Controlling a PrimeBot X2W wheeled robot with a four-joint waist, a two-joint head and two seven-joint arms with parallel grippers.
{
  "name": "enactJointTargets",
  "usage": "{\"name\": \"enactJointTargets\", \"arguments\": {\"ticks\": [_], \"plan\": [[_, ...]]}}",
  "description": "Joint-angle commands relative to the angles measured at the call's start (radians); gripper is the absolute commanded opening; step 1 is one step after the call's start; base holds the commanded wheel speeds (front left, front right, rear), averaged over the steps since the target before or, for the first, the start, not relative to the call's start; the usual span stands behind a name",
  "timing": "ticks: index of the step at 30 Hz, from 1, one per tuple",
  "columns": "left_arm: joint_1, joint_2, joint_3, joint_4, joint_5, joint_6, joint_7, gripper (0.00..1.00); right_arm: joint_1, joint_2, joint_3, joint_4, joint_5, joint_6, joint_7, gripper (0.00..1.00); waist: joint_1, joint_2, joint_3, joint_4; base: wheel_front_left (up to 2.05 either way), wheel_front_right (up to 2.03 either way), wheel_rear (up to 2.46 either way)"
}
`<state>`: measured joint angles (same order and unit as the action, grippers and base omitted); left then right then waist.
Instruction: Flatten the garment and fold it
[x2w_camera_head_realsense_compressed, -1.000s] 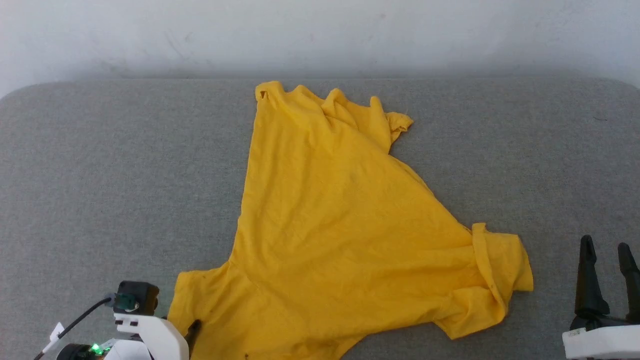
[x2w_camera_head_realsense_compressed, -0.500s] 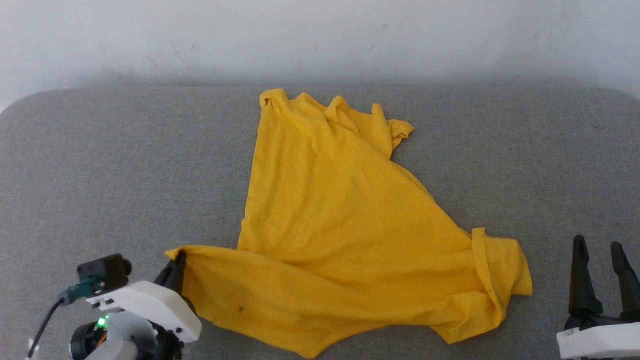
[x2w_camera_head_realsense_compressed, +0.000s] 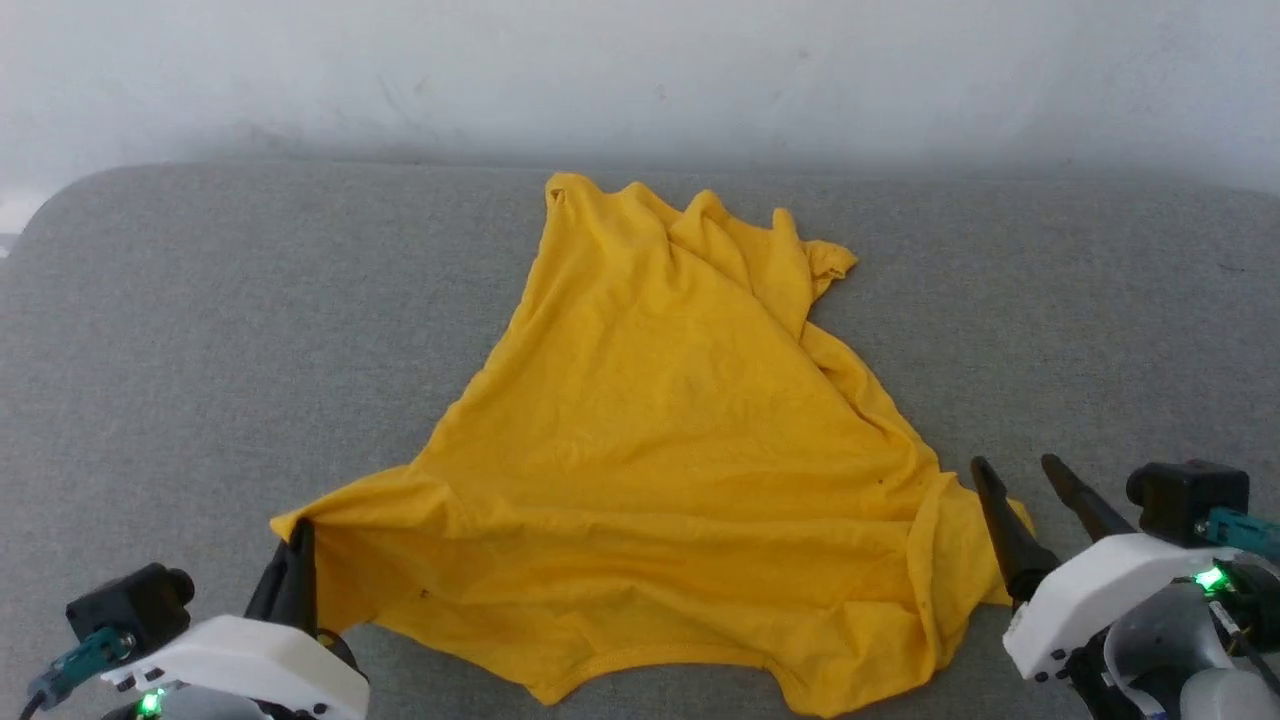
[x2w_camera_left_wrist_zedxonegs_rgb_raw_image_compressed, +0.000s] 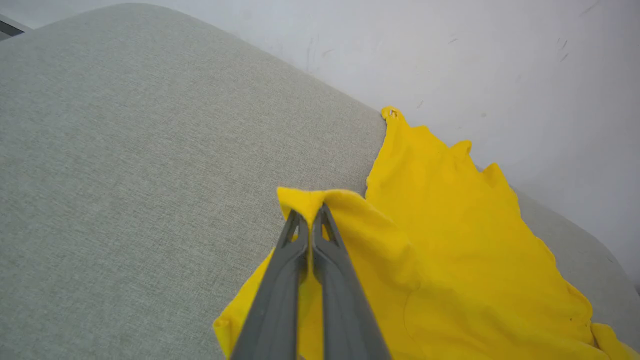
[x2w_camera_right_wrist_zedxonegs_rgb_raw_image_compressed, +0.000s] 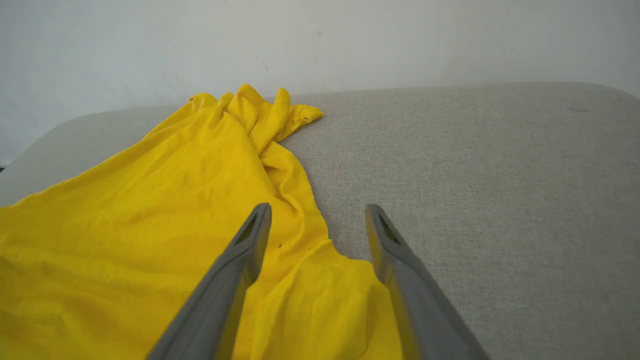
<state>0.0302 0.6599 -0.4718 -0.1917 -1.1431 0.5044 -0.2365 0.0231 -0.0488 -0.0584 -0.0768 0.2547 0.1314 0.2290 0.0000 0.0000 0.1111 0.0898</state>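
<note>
The T-shirt's far end (x2w_camera_head_realsense_compressed: 714, 234) is bunched up in loose folds, so the T-shirt will fall open into a wide hanging sheet when I raise its near corners.
The garment (x2w_camera_head_realsense_compressed: 660, 460) is a plain-looking bright yellow T-shirt, spread crumpled over the grey padded table (x2w_camera_head_realsense_compressed: 200, 330), bunched at its far end; no print shows. My left gripper (x2w_camera_head_realsense_compressed: 298, 535) is shut on the garment's near left corner, lifted and pulled out to the left; in the left wrist view its fingers (x2w_camera_left_wrist_zedxonegs_rgb_raw_image_compressed: 280, 270) pinch a yellow fold of the garment (x2w_camera_left_wrist_zedxonegs_rgb_raw_image_compressed: 450, 240). My right gripper (x2w_camera_head_realsense_compressed: 1015, 465) stands open above the garment's near right edge. In the right wrist view that gripper (x2w_camera_right_wrist_zedxonegs_rgb_raw_image_compressed: 317, 210) straddles the cloth's rim (x2w_camera_right_wrist_zedxonegs_rgb_raw_image_compressed: 300, 280) without touching it.
A white wall (x2w_camera_head_realsense_compressed: 640, 70) runs close behind the table's far edge. Bare grey surface (x2w_camera_head_realsense_compressed: 1100, 320) lies to the right and left of the cloth. The table's rounded left corner (x2w_camera_head_realsense_compressed: 60, 200) is near the frame edge.
My left gripper shut on the garment's near left corner and drew it out to the left, stretching the cloth. My right gripper moved in over the right edge. The head camera shifted slightly.
</note>
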Motion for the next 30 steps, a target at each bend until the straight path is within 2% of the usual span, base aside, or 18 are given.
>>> {"name": "enactJointTargets", "arguments": {"ticks": [1, 7, 13, 20, 25, 30], "plan": [[0.004, -0.005, -0.003, -0.005, 0.007, 0.007, -0.001, 0.00, -0.018, -0.001, -0.003, -0.003, 0.001, -0.001, 0.034, 1.00, 0.0000, 0.0000, 0.007, 0.012, 0.00, 0.00, 0.00], [-0.029, -0.024, -0.044, 0.009, 0.024, -0.004, 0.019, 0.00, -0.028, -0.001, -0.013, -0.045, -0.043, -0.001, 0.315, 1.00, 0.0000, 0.0000, 0.017, 0.046, 0.00, 0.00, 0.00], [-0.055, -0.043, -0.070, 0.037, 0.031, -0.019, 0.031, 0.00, 0.006, -0.001, -0.035, -0.103, -0.120, -0.001, 0.485, 1.00, 0.0000, 0.0000, 0.020, 0.065, 0.00, 0.00, 0.00], [-0.071, -0.056, -0.079, 0.055, 0.028, -0.036, 0.035, 0.00, 0.033, -0.001, -0.111, -0.131, -0.142, -0.001, 0.540, 1.00, 0.0000, 0.0000, 0.036, 0.073, 0.00, 0.00, 0.00], [-0.083, -0.057, -0.077, 0.058, 0.026, -0.046, 0.035, 0.00, 0.024, -0.001, -0.166, -0.110, -0.124, -0.001, 0.503, 1.00, 0.0000, 0.0000, 0.063, 0.071, 0.00, 0.00, 0.00], [-0.098, -0.052, -0.072, 0.055, 0.027, -0.055, 0.037, 0.00, -0.005, -0.001, -0.178, -0.059, -0.118, -0.001, 0.464, 1.00, 0.0000, 0.0000, 0.098, 0.072, 0.00, 0.00, 0.00]]}}
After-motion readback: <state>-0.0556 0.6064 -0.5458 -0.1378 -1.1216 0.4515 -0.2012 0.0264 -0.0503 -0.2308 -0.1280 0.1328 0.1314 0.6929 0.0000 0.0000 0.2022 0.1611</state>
